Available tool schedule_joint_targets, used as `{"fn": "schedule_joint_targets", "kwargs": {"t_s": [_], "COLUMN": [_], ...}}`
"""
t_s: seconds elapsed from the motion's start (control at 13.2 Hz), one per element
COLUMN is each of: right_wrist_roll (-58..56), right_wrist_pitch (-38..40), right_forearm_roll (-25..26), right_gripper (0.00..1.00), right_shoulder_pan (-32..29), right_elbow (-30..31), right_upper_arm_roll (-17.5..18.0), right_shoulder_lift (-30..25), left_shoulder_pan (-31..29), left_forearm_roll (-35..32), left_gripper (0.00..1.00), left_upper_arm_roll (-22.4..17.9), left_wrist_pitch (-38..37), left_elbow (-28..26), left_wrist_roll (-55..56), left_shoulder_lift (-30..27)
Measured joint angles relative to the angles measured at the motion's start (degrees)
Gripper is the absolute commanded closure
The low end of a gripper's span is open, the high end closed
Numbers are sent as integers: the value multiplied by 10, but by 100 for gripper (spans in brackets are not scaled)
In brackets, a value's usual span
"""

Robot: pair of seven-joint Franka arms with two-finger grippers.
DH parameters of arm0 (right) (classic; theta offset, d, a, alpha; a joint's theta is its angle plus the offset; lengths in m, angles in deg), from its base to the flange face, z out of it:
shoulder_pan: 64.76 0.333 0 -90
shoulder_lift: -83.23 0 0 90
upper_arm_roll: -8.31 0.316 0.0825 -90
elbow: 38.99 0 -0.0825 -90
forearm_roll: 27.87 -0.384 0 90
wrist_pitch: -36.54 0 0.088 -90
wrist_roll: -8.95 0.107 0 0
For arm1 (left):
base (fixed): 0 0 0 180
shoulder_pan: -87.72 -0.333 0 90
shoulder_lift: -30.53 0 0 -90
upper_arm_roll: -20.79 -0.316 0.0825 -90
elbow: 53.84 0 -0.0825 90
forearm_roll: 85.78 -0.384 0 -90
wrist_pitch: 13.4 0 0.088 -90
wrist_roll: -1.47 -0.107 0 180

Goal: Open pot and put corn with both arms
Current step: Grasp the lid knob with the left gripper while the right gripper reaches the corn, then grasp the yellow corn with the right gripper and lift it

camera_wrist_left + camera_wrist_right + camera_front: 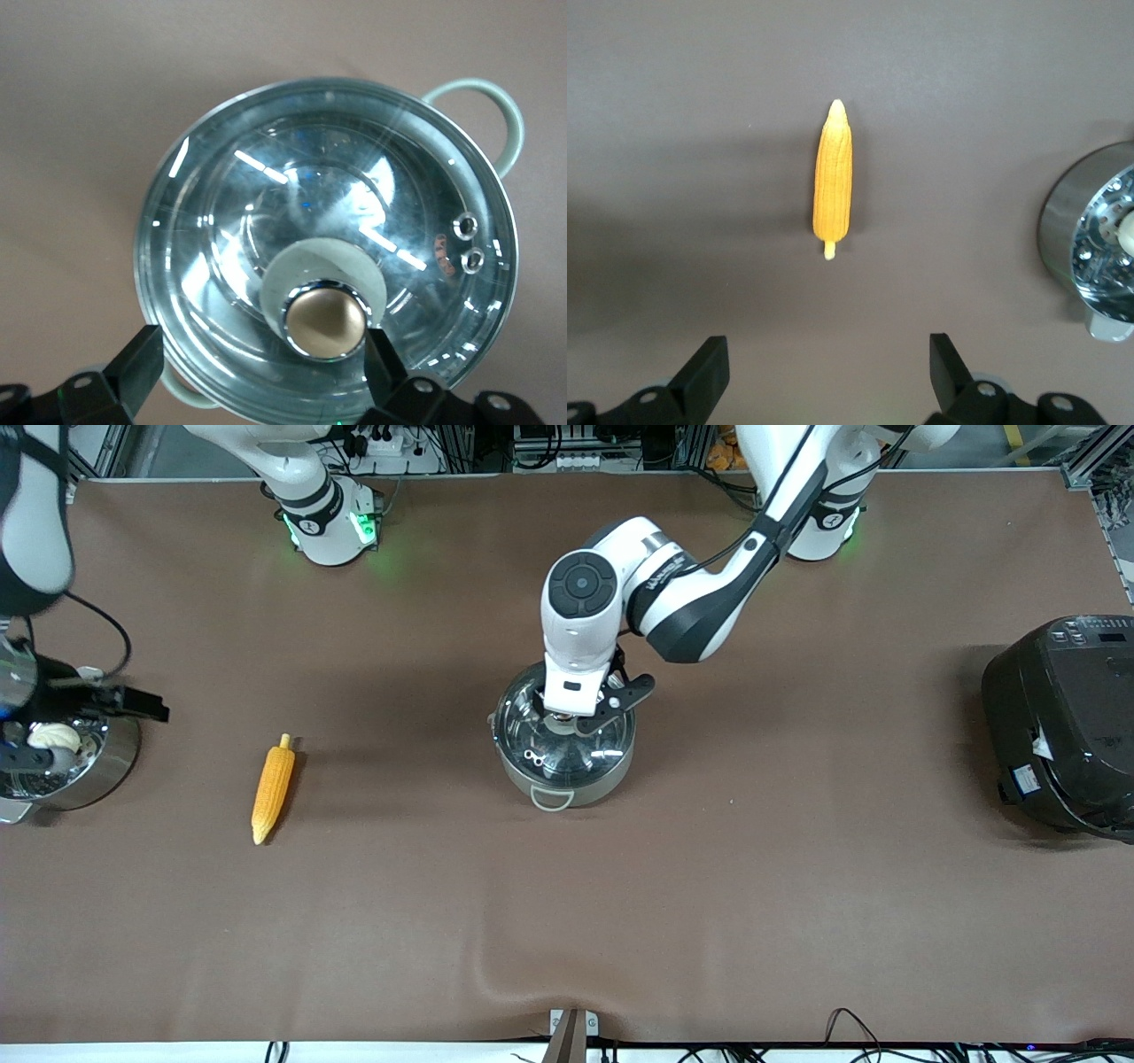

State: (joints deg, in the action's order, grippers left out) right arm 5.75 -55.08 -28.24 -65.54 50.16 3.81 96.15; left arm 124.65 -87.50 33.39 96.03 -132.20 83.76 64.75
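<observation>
Only shiny steel rings [319,181] can be seen through the glass lid. I should expect the steel pot [591,790] to be empty when I raise the glass lid.
The steel pot [592,784] stands mid-table with its glass lid [540,746] on. My left gripper [567,721] is down over the lid. In the left wrist view the lid [266,204] fills the frame. The left gripper [261,367] is open around the copper knob [328,319], which sits close to one finger [383,361] and well apart from the other. The corn [272,788] lies on the mat toward the right arm's end. My right gripper [133,701] is open and empty in the air beside the corn [834,177], as the right wrist view [828,372] shows.
A steel steamer pot [106,766] with a white bun [53,735] stands at the right arm's end of the table, under the right gripper. It also shows in the right wrist view [1063,221]. A big black cooker [1063,726] stands at the left arm's end.
</observation>
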Motion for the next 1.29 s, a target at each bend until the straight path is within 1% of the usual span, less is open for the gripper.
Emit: {"fn": "schedule_joint_targets", "kwargs": {"t_s": [0.08,0.23,0.3,0.45,0.61,0.68,0.76,0.83,0.98,1.06,1.21,1.29], "right_wrist_roll": [0,-1,-1,-1,-1,-1,-1,-1,-1,-1,-1,-1], "right_wrist_pitch": [-13,-47,-72,-136,-207,-232,-247,-258,-289,-321,-391,-410], "right_forearm_roll": [0,-3,-4,-4,-4,-4,-4,-4,-4,-4,-4,-4], "right_gripper": [0,0,0,0,0,0,0,0,0,0,0,0], "right_shoulder_pan": [1,7,14,26,27,28,28,27,19,13,6,6], "right_elbow": [1,16,35,96,157,176,186,189,190,193,196,196], "right_upper_arm_roll": [1,3,4,4,4,4,4,3,1,1,0,1], "right_shoulder_lift": [16,43,51,58,62,67,75,84,109,126,172,193], "left_shoulder_pan": [2,6,7,10,12,12,12,13,13,13,13,13], "left_forearm_roll": [-1,-5,-11,-18,-18,-18,-18,-18,-18,-18,-18,-18], "left_gripper": [2,10,11,19,38,52,63,69,70,74,72,72], "left_upper_arm_roll": [-1,-2,-2,-2,-2,-2,-2,-2,-2,-2,-3,-3], "left_wrist_pitch": [9,18,19,23,27,28,32,36,38,38,37,37], "left_elbow": [0,0,0,1,3,3,4,7,10,11,12,13], "left_wrist_roll": [0,0,0,0,0,0,0,0,3,3,4,4], "left_shoulder_lift": [5,13,16,21,23,24,24,24,25,26,27,27]}}
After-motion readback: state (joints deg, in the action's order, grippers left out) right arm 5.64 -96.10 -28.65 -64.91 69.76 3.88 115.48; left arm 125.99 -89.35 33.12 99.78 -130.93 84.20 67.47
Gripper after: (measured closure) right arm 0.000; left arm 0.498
